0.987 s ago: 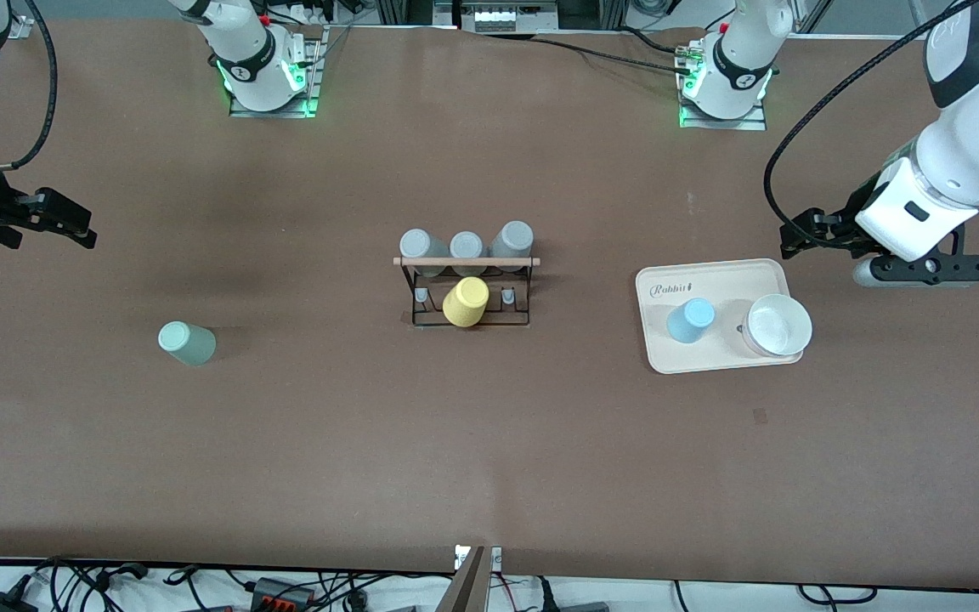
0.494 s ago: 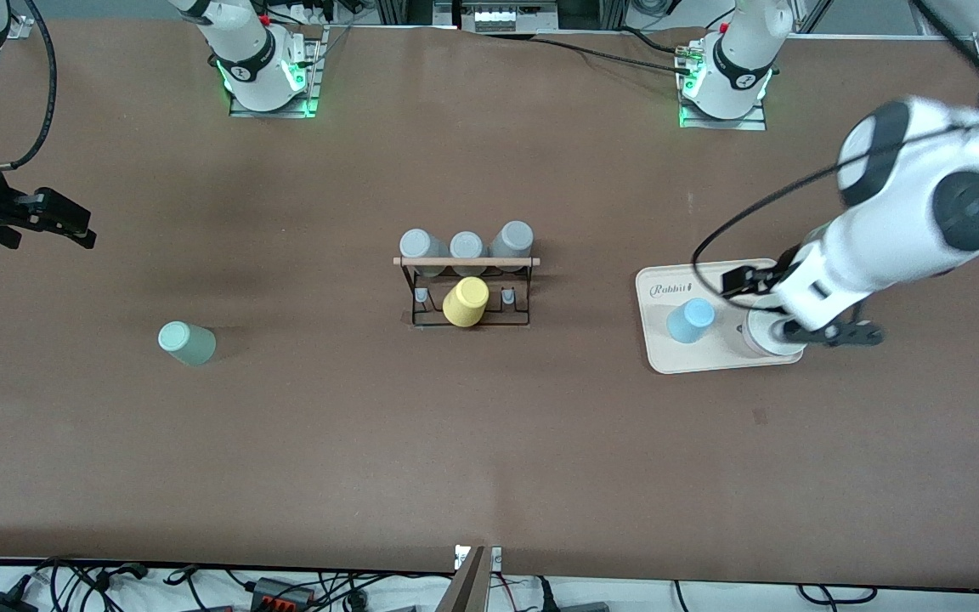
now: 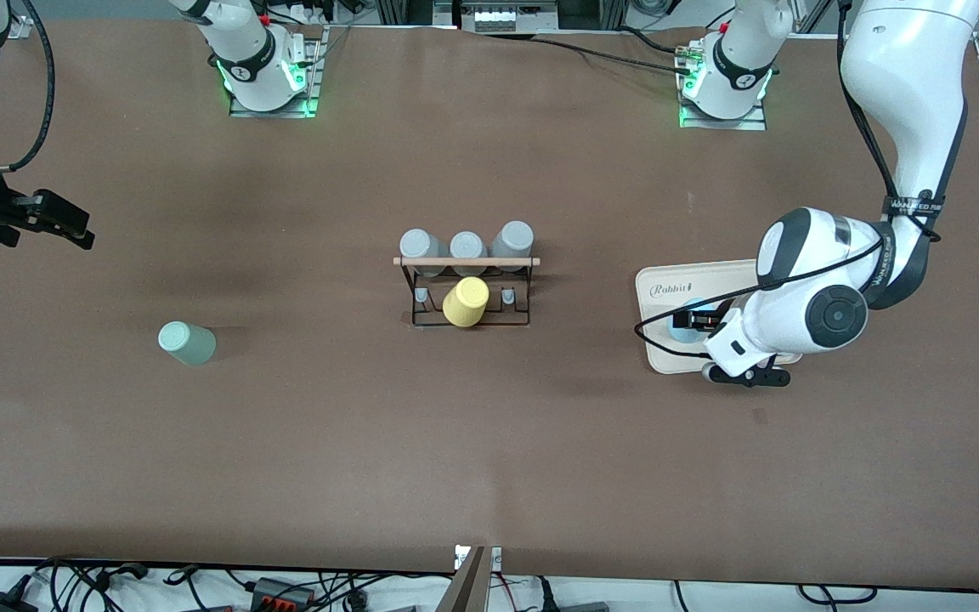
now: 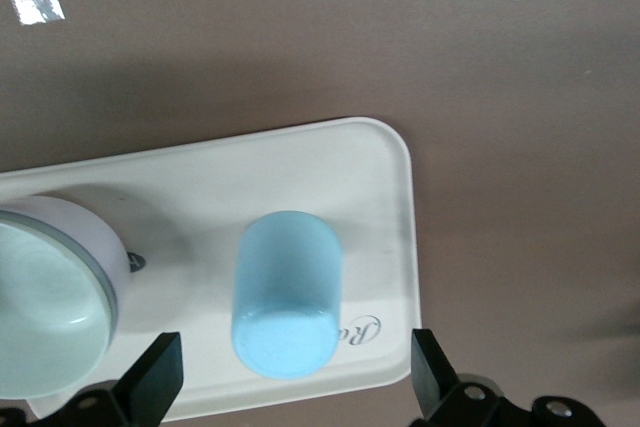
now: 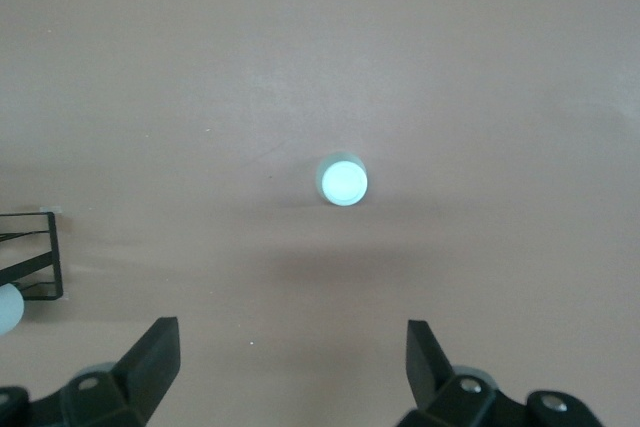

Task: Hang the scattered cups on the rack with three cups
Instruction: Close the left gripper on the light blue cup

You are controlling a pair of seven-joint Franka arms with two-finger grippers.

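The closed base (image 4: 286,344) of the light blue cup (image 4: 288,292) faces up, so I expect the cup to slip mouth-first over a peg when I carry it across.
The light blue cup (image 3: 681,329) stands upright on the cream tray (image 3: 668,276), partly hidden by my left arm. My left gripper (image 3: 744,371) is open over the tray's nearer edge. In the left wrist view the blue cup (image 4: 287,292) stands below the open fingers of the left gripper (image 4: 290,392), apart from both. The mint-green cup (image 3: 187,343) stands on the table toward the right arm's end. My right gripper (image 3: 54,219) waits open and empty, up over that end. The right wrist view shows the right gripper (image 5: 290,372) and the mint cup (image 5: 344,182) far off. The black rack (image 3: 466,289) stands mid-table.
Three grey cups (image 3: 466,246) and a yellow cup (image 3: 466,302) hang on the rack. A white bowl (image 4: 45,317) sits on the tray (image 4: 300,162) beside the blue cup, hidden by my left arm in the front view. A rack corner (image 5: 30,257) shows in the right wrist view.
My left arm has swung in from past the tray's end to over the tray, bringing its open gripper above the blue cup. The right arm has not moved.
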